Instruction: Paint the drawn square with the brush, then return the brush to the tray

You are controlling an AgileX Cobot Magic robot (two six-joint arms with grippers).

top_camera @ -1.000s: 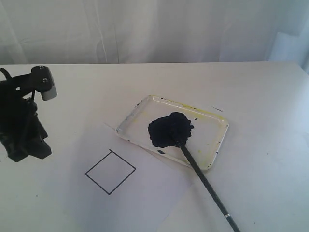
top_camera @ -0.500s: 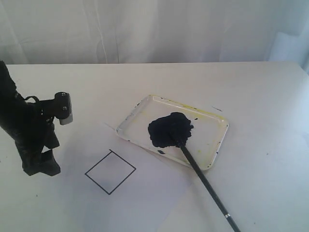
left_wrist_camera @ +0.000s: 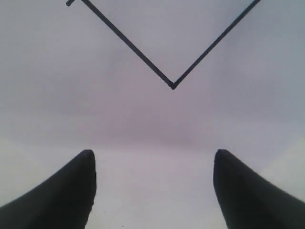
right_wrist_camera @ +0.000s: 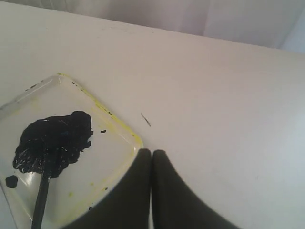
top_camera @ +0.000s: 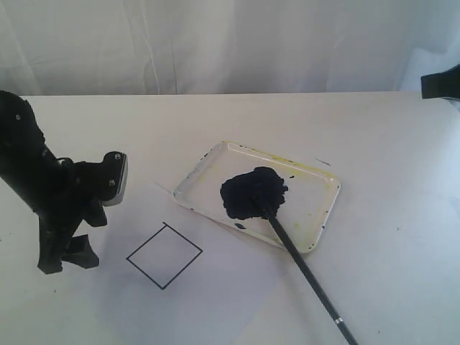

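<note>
My right gripper carries on toward the brush's handle, which sticks out free past the tray's rim [top_camera: 289, 247], and closes on it just outside the tray [top_camera: 305, 272].
The drawn square [top_camera: 164, 256] is a blank diamond outline on the white paper; one corner [left_wrist_camera: 172, 86] of it lies just ahead of my left gripper. The brush [top_camera: 302, 269] lies slanted, with its tip in the blue-black paint blob [top_camera: 251, 192] in the tray [top_camera: 327, 188] and its handle over the tray's near rim onto the table. Nothing holds it. My left gripper [top_camera: 68, 257] stands left of the square, open and empty [left_wrist_camera: 152, 164]. My right gripper [right_wrist_camera: 152, 153] is shut and empty, well to the right of the tray; the brush [right_wrist_camera: 40, 200] is off to its side.
The white paper sheet [top_camera: 215, 295] lies under the square and runs up to the tray. A white curtain hangs behind the table. A dark part of the right arm [top_camera: 442, 81] shows at the far right edge. A small dark mark [top_camera: 322, 162] lies past the tray.
The left arm has swung right and come closer to the square. A dark part of the right arm has entered at the right edge. Brush and tray have not moved.
</note>
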